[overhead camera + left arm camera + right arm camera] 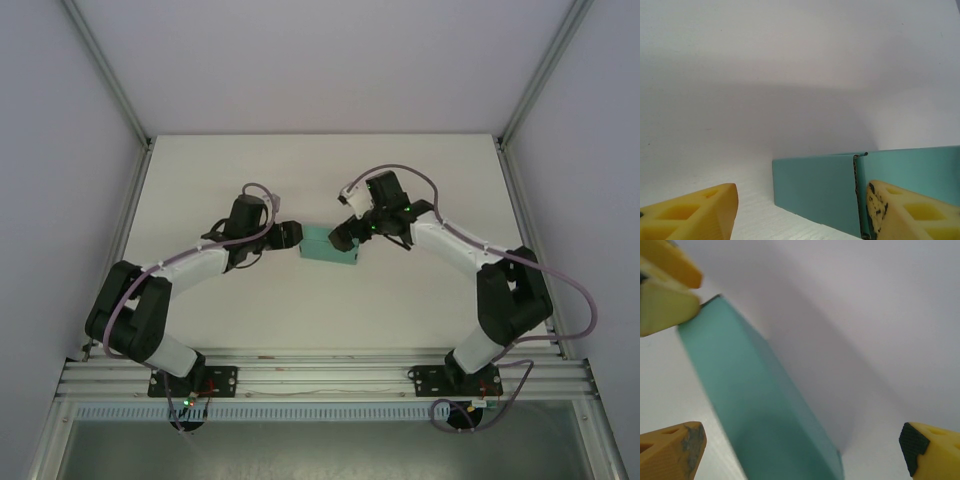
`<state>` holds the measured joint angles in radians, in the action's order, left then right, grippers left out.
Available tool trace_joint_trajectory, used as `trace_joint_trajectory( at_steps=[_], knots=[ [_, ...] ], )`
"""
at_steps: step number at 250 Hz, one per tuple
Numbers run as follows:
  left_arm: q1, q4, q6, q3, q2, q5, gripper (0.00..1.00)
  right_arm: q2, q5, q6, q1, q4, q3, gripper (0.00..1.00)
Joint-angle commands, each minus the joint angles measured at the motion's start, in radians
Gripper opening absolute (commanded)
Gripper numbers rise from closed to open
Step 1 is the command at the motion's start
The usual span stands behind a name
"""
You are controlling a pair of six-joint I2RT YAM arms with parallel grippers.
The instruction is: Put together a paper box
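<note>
I should move my left gripper away while my right gripper tips the paper box point(318, 236) flat from its near side point(327, 255), because the box is standing on its narrow side.
The paper box point(330, 250) is a small teal-green rectangular box lying on the white table point(320, 170) between the two arms. My left gripper point(290, 237) is at its left end. In the left wrist view the box point(815, 192) has one seam edge showing; the right finger point(910, 212) is against it and the left finger point(695, 212) stands clear, so the jaws are open. My right gripper point(345, 235) is over the box's right end, open wide. The box point(760, 405) runs between its fingers point(670, 450), apart from the far one.
Grey enclosure walls and metal posts point(110, 80) bound the table on the left, right and back. The arm bases sit on the rail point(320, 375) at the near edge. The left gripper's yellow fingertips point(665, 285) show at the box's far end in the right wrist view.
</note>
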<state>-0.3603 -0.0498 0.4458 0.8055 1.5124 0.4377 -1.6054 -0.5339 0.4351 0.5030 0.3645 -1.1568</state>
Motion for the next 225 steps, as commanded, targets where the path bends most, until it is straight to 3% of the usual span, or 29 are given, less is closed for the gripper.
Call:
trace_joint_trajectory(
  at_steps=[1,57,93,126,183,204,225],
  knots=[
    [-0.015,0.141,-0.04,0.008,0.033,-0.026,0.68,-0.02,-0.108,0.197,0.01,0.127,-0.049,1.0],
    [-0.017,0.174,-0.061,0.027,0.031,-0.055,0.7,-0.091,0.015,0.359,0.023,0.147,-0.099,1.0],
    [-0.017,0.179,-0.062,0.035,0.032,-0.056,0.7,-0.151,0.04,0.418,0.051,0.236,-0.15,0.94],
    [-0.016,0.189,-0.067,0.041,0.03,-0.065,0.7,-0.19,0.168,0.415,0.096,0.222,-0.15,0.87],
    [-0.016,0.19,-0.07,0.046,-0.003,-0.064,0.77,-0.214,0.279,0.39,0.124,0.174,-0.153,0.61],
    [-0.015,0.178,-0.066,0.041,-0.033,-0.058,0.78,-0.214,0.374,0.387,0.135,0.127,-0.139,0.4],
    [-0.015,0.176,-0.059,0.031,-0.081,-0.076,0.8,-0.207,0.459,0.39,0.146,0.09,-0.12,0.36]
  ],
)
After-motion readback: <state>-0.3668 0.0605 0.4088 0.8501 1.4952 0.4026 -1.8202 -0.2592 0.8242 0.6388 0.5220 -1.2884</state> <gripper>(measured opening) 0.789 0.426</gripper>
